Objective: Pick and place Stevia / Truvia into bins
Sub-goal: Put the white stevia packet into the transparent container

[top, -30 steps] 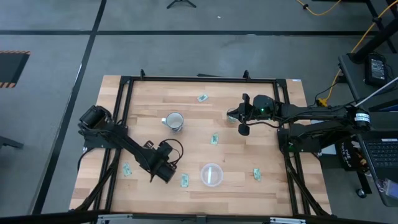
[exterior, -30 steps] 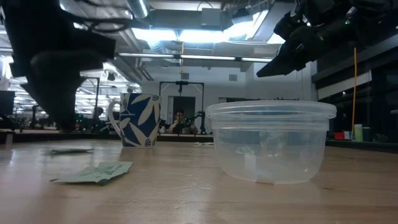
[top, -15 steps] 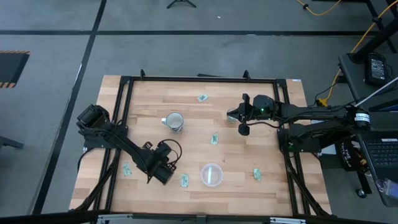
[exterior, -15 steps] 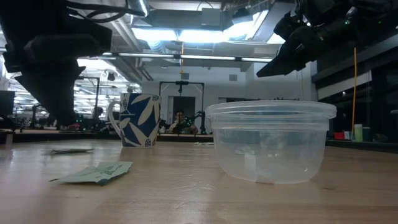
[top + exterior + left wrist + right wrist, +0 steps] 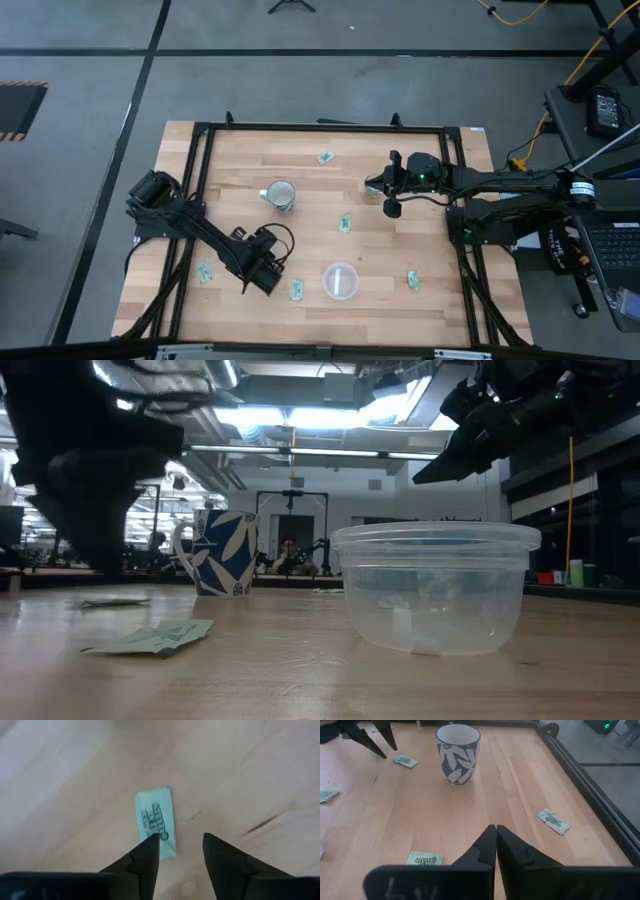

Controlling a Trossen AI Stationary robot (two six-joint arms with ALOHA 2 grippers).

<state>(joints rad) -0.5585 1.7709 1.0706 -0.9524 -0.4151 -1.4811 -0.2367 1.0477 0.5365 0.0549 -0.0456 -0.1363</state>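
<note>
The sachet is off to one side of the left gripper's open fingers, so the robot should open them wider and pinch the sachet's near corner before it lifts.
Several green-and-white Stevia sachets lie flat on the wooden table. My left gripper hovers open near the front left; in its wrist view one sachet lies just ahead of the spread fingertips. That sachet sits well away from the round clear container, which bulks large in the low view. A blue-and-white leaf-patterned mug stands further back. My right gripper hangs shut above the table's right half, holding nothing, pointing toward the mug.
Other sachets lie by the back edge, mid-table, front right and front left. A black metal frame borders the table. One sachet lies close in the low view.
My left gripper's jaws have gone from shut to open above the sachet, with a small wobble of the arm. The right arm has not moved.
</note>
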